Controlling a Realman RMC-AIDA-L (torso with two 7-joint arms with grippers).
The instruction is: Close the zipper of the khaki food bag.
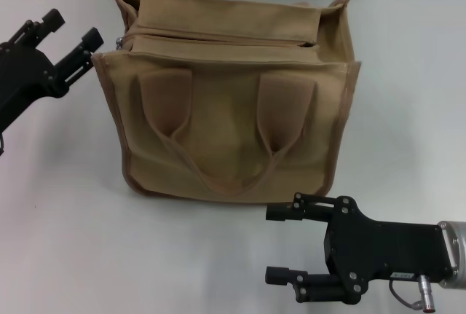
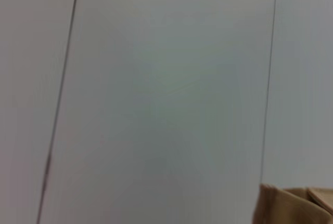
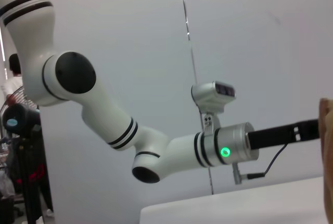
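Observation:
The silver slider is down at the zipper's drooping end. So my left gripper should raise that end and hold it before my right gripper grabs the slider.
The khaki food bag stands upright in the middle of the white table, one loop handle hanging down its near face. The zipper runs along its top and gapes dark toward the right end. A small silver slider sits at the zipper's left end. My left gripper is open and empty, just left of the bag's top left corner and close to the slider. My right gripper is open and empty, low in front of the bag's lower right corner. A bag corner shows in the left wrist view.
The white table spreads around the bag, with a grey wall behind it. The right wrist view shows my white left arm reaching toward the bag's edge. A person and some equipment stand far off.

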